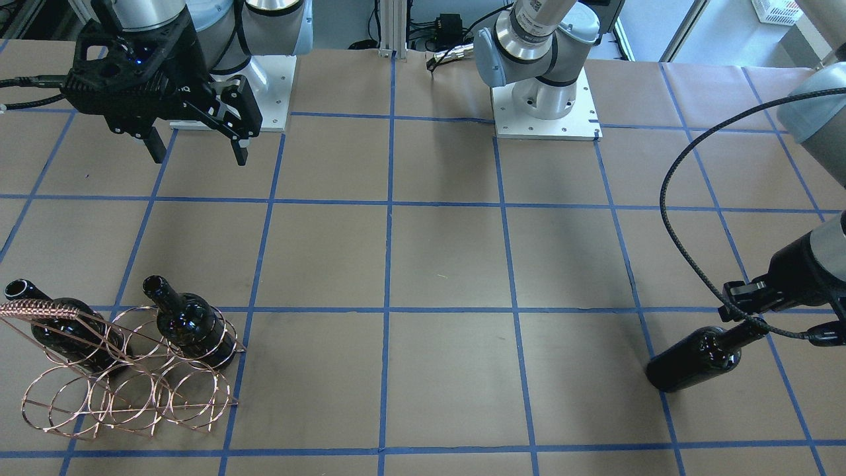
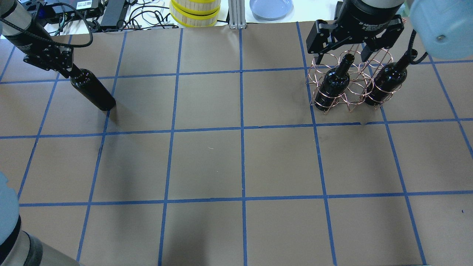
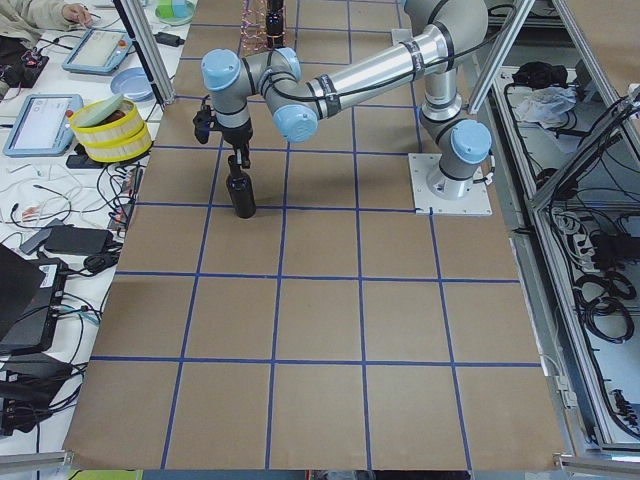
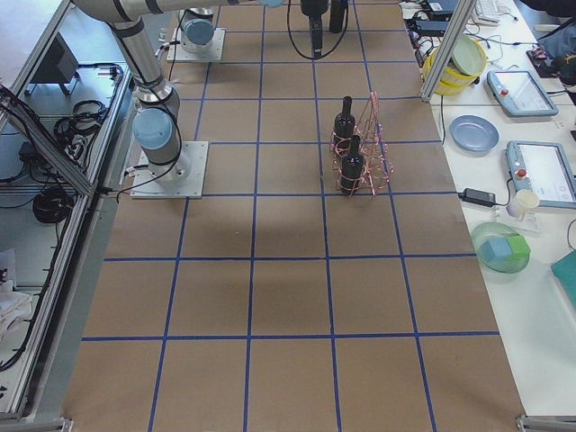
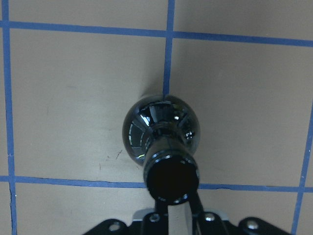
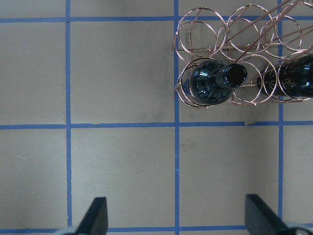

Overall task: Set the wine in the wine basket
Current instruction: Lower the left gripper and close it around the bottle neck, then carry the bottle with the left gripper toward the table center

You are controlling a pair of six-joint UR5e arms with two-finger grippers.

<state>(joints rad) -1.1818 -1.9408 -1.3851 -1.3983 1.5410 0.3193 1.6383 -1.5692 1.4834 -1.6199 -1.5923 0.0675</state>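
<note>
My left gripper should open its fingers, which are shut beside the wine bottle's neck (image 5: 178,201). It should then move in and close them around the neck (image 1: 742,334) before lifting.
My left gripper (image 2: 68,68) is shut and empty at the top of a near-black wine bottle (image 2: 93,91) that stands upright at the table's far left; the gripper (image 1: 760,316) and the bottle (image 1: 697,359) also show in the front view. The left wrist view looks straight down on this bottle (image 5: 159,125). The copper wire wine basket (image 2: 351,96) stands at the far right and holds two look-alike bottles (image 2: 334,83) (image 2: 388,79). My right gripper (image 1: 198,151) is open and empty, raised above the table on the robot's side of the basket (image 1: 125,396). The right wrist view shows the basket (image 6: 200,29) at the top right.
Beyond the far table edge lie stacked yellow-rimmed containers (image 2: 195,13), a blue plate (image 2: 271,5) and cables. A black cable (image 1: 667,198) loops out from my left arm. Blue tape lines grid the brown table.
</note>
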